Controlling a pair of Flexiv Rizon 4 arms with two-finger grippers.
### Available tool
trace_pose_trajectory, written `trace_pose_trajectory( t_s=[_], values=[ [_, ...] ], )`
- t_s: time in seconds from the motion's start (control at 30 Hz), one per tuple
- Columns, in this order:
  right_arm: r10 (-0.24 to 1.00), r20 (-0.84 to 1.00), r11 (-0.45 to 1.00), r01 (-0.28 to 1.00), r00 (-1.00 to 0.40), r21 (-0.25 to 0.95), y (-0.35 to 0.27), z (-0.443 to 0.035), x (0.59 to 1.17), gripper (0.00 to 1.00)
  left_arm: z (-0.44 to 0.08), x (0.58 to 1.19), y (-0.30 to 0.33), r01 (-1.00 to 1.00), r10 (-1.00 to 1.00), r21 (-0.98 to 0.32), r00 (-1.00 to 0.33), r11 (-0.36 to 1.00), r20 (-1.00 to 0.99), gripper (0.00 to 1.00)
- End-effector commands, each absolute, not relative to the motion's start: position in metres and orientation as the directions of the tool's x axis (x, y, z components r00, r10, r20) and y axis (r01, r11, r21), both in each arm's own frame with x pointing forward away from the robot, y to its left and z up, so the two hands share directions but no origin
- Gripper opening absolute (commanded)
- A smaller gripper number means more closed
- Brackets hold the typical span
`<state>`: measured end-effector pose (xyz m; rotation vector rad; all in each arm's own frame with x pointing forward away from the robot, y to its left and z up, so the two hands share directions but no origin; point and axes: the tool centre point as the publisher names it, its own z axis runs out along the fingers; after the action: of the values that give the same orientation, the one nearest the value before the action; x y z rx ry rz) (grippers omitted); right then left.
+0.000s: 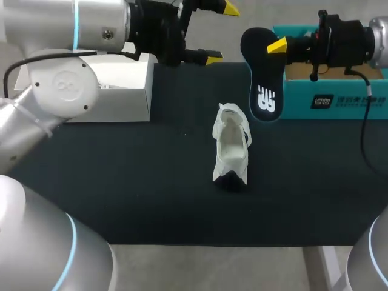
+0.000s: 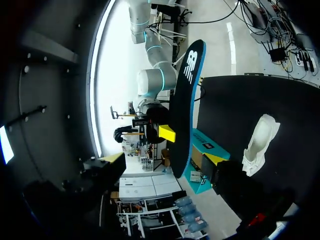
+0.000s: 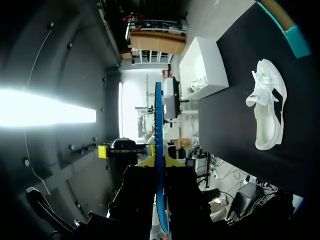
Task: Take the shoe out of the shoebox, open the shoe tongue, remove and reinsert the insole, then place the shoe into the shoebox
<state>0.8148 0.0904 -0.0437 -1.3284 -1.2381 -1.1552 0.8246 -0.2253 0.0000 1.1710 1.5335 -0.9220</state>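
My gripper will carry the black insole (image 1: pixel 263 68) to the shoe, and the insole will keep its shape and sag only a little, because the blue edge (image 2: pixel 192 110) stays almost straight in the air.
A white shoe (image 1: pixel 231 148) lies on the black table mat at mid-table, its opening facing up and nothing touching it. My right gripper (image 1: pixel 277 45) is shut on the black insole (image 1: pixel 262 73) and holds it in the air behind the shoe, the white logo end pointing to the front. In the right wrist view the insole (image 3: pixel 158 150) stands edge-on between the fingers of that gripper (image 3: pixel 159 162), with the shoe (image 3: pixel 267 112) off to one side. My left gripper (image 1: pixel 222 33) hovers open just left of the insole, empty. From the left wrist view, its gripper (image 2: pixel 165 159) faces the insole (image 2: pixel 185 105) and the shoe (image 2: pixel 260 142).
A teal shoebox (image 1: pixel 339 103) stands at the back right, behind the right arm. An open white box (image 1: pixel 115 91) sits at the back left under the left arm. The black mat (image 1: pixel 139 194) spreads around and in front of the shoe.
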Motion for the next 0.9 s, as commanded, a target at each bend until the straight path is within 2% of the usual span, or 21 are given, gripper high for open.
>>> trace_pose_trajectory(
  t_s=[0.03, 0.27, 0.43, 0.6, 0.73, 0.87, 0.9],
  values=[
    [0.097, 0.995, -0.049, 0.998, 0.040, -0.035, 0.092, -0.044, 0.809, 0.00, -0.007, 0.826, -0.225, 0.968, 0.147, 0.009, -0.029, 0.250, -0.989, 1.00],
    [0.070, 0.997, -0.033, 0.999, 0.024, -0.021, 0.099, -0.037, 0.808, 0.00, -0.019, 0.841, -0.233, 0.973, 0.056, 0.132, 0.123, 0.189, -0.991, 1.00],
    [0.056, 0.998, -0.024, 0.999, 0.027, -0.026, 0.105, -0.035, 0.808, 0.00, -0.019, 0.845, -0.247, 0.973, -0.020, 0.136, 0.142, 0.188, -0.990, 1.00],
    [0.049, 0.998, -0.015, 1.000, 0.025, -0.025, 0.109, -0.034, 0.808, 0.00, -0.020, 0.840, -0.261, 0.983, -0.077, 0.132, 0.142, 0.124, -0.987, 0.78],
    [0.043, 0.999, -0.019, 0.999, 0.029, -0.028, 0.108, -0.036, 0.807, 0.00, -0.017, 0.833, -0.267, 0.989, -0.111, 0.122, 0.131, 0.087, -0.985, 0.84],
    [0.039, 0.999, -0.022, 0.999, 0.032, -0.031, 0.107, -0.037, 0.806, 0.00, -0.021, 0.829, -0.269, 0.989, -0.097, 0.128, 0.134, 0.071, -0.986, 0.83],
    [0.039, 0.999, -0.022, 0.999, 0.032, -0.031, 0.107, -0.037, 0.806, 0.00, -0.022, 0.828, -0.269, 0.989, -0.096, 0.128, 0.134, 0.069, -0.986, 0.78]
  ],
)
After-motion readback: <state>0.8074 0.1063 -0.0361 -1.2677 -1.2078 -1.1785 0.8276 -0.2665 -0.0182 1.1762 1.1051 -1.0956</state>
